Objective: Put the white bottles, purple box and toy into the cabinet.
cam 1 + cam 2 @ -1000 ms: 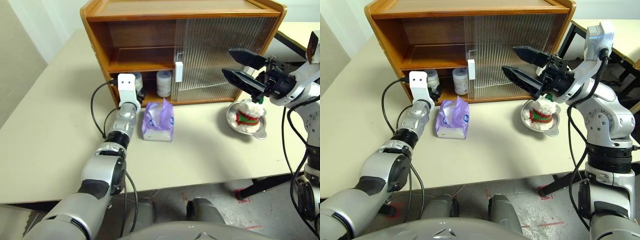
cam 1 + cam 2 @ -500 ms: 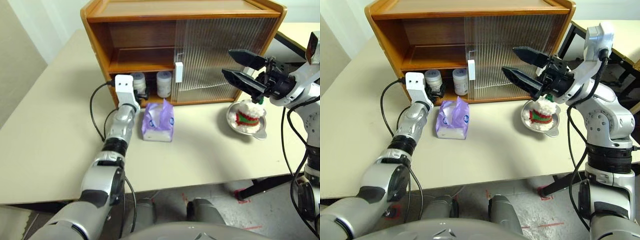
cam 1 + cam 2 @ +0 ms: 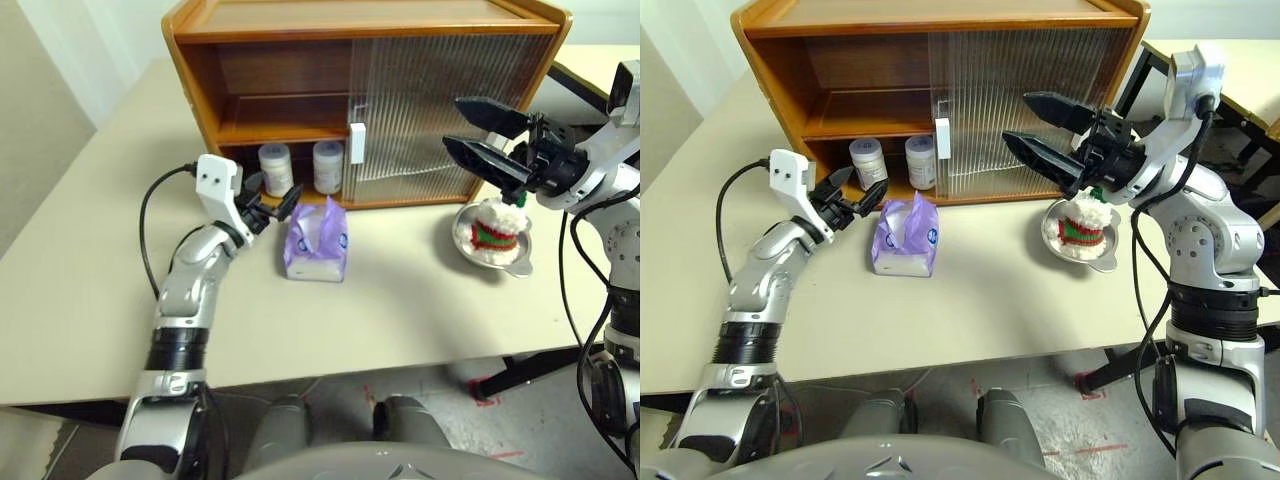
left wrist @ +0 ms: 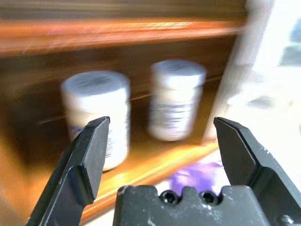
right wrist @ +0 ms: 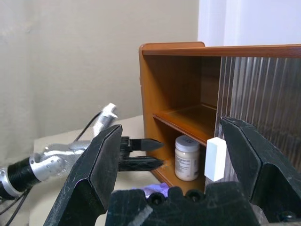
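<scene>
Crumpled wrapping is standing up loosely. The purple box will pinch into a fold and come along by its wrapper when I lift it.
Two white bottles stand side by side on the lower shelf of the wooden cabinet, in its open left half. My left gripper hovers open and empty just in front of that shelf, level, aimed toward the right. The purple box lies on the table next to its fingertips. The toy sits in a steel bowl before the closed right door. My right gripper hangs open and empty above the toy. The left wrist view looks at both bottles between open fingers.
The ribbed sliding door with its white handle covers the cabinet's right half. The upper shelf holds nothing. Beige table spreads to the left and in front; its front edge runs near me.
My left gripper has drawn back out of the lower shelf, risen a little and moved to the left, leaving the left bottle standing inside. The right arm has kept still.
</scene>
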{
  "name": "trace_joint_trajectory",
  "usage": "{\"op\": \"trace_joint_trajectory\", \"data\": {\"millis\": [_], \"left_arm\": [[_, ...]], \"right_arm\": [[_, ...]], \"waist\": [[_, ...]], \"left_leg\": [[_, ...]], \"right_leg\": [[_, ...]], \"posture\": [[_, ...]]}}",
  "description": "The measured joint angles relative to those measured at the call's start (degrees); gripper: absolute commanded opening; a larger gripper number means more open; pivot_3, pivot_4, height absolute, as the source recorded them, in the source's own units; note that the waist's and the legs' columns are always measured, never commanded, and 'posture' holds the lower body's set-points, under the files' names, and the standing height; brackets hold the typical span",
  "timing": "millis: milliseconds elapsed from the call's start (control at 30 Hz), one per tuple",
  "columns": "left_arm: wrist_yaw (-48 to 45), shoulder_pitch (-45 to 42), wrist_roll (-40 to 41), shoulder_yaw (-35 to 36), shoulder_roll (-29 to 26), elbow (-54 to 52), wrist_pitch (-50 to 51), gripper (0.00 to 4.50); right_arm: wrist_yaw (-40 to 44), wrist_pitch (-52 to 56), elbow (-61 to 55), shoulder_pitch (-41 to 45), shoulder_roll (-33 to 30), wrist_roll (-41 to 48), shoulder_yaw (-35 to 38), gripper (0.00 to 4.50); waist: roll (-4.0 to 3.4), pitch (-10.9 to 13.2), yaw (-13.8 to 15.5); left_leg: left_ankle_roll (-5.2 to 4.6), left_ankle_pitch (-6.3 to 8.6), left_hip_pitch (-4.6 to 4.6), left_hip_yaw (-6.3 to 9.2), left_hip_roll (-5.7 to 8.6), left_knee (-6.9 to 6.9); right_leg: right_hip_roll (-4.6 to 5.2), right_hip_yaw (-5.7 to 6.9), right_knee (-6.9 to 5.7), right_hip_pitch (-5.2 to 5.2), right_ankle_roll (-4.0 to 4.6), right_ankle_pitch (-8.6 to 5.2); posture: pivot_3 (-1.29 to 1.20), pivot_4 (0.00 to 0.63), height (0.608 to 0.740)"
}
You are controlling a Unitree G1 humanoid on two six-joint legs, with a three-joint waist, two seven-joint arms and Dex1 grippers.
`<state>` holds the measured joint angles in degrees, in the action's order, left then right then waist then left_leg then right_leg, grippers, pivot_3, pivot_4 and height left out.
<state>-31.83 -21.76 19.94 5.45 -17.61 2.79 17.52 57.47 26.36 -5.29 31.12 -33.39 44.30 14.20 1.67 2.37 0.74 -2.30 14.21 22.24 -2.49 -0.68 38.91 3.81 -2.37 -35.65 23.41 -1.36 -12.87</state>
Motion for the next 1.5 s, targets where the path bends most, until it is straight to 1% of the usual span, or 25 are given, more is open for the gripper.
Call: {"op": "trace_joint_trajectory", "data": {"millis": [33,100,133,200,333,533,700,867,933,1100,1167,1367,1433,1500], "left_arm": [[-5.7,0.9,3.2,0.2,-2.9,-1.4,0.9,4.48],[-13.5,2.2,6.9,0.8,-7.5,-2.5,1.3,4.48],[-17.7,2.7,7.8,0.7,-10.1,-2.4,1.3,4.48],[-23.6,3.3,8.4,0.2,-12.8,-2.1,0.6,4.48],[-34.4,4.0,6.4,-2.8,-16.6,1.6,-7.2,4.48],[-43.5,1.5,0.2,-7.6,-17.4,12.3,-20.9,4.48],[-46.2,-1.1,-2.3,-9.4,-15.7,19.4,-27.7,4.48],[-46.8,-4.0,-4.5,-11.0,-12.9,26.8,-32.7,4.48],[-46.8,-4.9,-4.9,-11.1,-12.3,28.8,-34.0,4.48],[-45.6,-7.0,-7.6,-11.6,-10.0,37.8,-36.8,4.48],[-45.3,-7.1,-8.7,-11.8,-9.9,40.5,-37.7,4.48],[-45.4,-8.5,-9.7,-11.8,-9.7,43.4,-39.0,4.48],[-45.5,-8.5,-9.7,-11.8,-9.5,43.4,-39.0,4.13],[-45.7,-8.5,-9.7,-11.7,-9.4,43.4,-38.9,3.52]], "right_arm": [[0.1,0.0,0.1,0.1,0.0,0.0,0.0,4.50],[0.1,-0.1,0.2,0.3,0.1,0.0,0.0,4.50],[0.1,-0.1,0.4,0.4,0.1,-0.1,0.0,4.50],[0.1,-0.1,0.7,0.4,0.1,-0.1,0.0,4.50],[0.1,-0.1,0.8,1.0,0.4,-0.1,-0.1,4.50],[0.1,-0.1,0.8,1.0,0.5,-0.1,-0.1,4.50],[0.0,-0.1,0.6,0.9,0.4,-0.1,0.0,4.50],[-0.3,-0.1,-0.5,0.4,-0.1,0.0,0.2,4.50],[-0.5,-0.1,-0.9,0.2,-0.1,0.0,0.2,4.50],[-1.0,-0.1,-1.4,-0.2,-0.2,0.0,0.2,4.50],[-1.1,-0.1,-1.4,-0.2,-0.3,0.0,0.2,4.50],[-1.2,-0.1,-1.4,-0.3,-0.6,0.1,0.2,4.50],[-1.2,-0.1,-1.4,-0.3,-0.6,0.1,0.2,4.50],[-1.2,-0.1,-1.4,-0.3,-0.6,0.1,0.2,4.50]], "waist": [[0.00,0.0,0.0],[-0.03,0.0,-0.1],[-0.04,0.0,-0.1],[-0.04,0.0,-0.1],[-0.06,0.0,0.1],[-0.06,0.0,0.1],[-0.07,0.0,0.1],[-0.07,0.0,0.0],[-0.07,0.0,0.0],[-0.08,0.0,-0.2],[-0.07,0.0,-0.5],[-0.08,0.0,-1.2],[-0.07,0.0,-1.3],[-0.07,0.0,-1.4]], "left_leg": [[0.01,0.00,-0.01,-0.01,-0.01,0.00],[0.01,0.00,-0.07,-0.02,-0.01,0.00],[0.00,0.00,-0.07,-0.02,-0.02,0.00],[0.00,0.00,-0.07,-0.02,-0.03,0.00],[0.00,0.00,-0.06,-0.02,-0.03,0.00],[0.02,0.02,0.00,-0.03,-0.04,-0.01],[0.01,0.01,0.01,-0.03,-0.08,-0.03],[-0.02,-0.01,0.03,-0.03,-0.08,-0.02],[-0.03,-0.02,0.03,-0.03,-0.08,-0.02],[-0.06,-0.03,0.02,-0.05,-0.07,-0.01],[-0.06,-0.03,0.03,-0.05,-0.07,-0.01],[-0.06,-0.03,0.02,-0.05,-0.06,0.00],[-0.06,-0.03,0.02,-0.05,-0.06,0.00],[-0.06,-0.03,0.01,-0.05,-0.06,0.00]], "right_leg": [[0.00,0.01,0.00,0.00,0.03,-0.02],[0.00,0.01,-0.03,-0.01,0.10,-0.09],[-0.01,0.02,-0.04,0.00,0.10,-0.15],[0.00,0.02,-0.04,0.00,0.06,-0.19],[0.05,0.02,-0.03,0.01,0.08,-0.21],[0.13,0.03,0.00,0.04,0.22,-0.20],[0.13,0.05,-0.01,0.06,0.12,-0.15],[0.11,0.05,-0.01,0.07,0.07,-0.13],[0.11,0.05,-0.02,0.07,0.05,-0.12],[0.08,0.05,-0.03,0.06,0.00,-0.11],[0.07,0.05,-0.03,0.06,0.00,-0.11],[0.09,0.05,-0.04,0.03,-0.04,-0.09],[0.09,0.05,-0.03,0.03,-0.05,-0.08],[0.08,0.05,-0.04,0.03,-0.05,-0.08]], "posture": [[0.05,0.000,0.740],[0.05,0.000,0.740],[0.05,0.000,0.740],[0.05,0.000,0.740],[0.05,0.000,0.740],[0.03,0.000,0.740],[0.01,0.000,0.740],[0.00,0.000,0.740],[-0.01,0.000,0.740],[-0.02,0.000,0.740],[-0.02,0.000,0.740],[-0.02,0.000,0.740],[-0.02,0.000,0.740],[-0.01,0.000,0.740]]}}
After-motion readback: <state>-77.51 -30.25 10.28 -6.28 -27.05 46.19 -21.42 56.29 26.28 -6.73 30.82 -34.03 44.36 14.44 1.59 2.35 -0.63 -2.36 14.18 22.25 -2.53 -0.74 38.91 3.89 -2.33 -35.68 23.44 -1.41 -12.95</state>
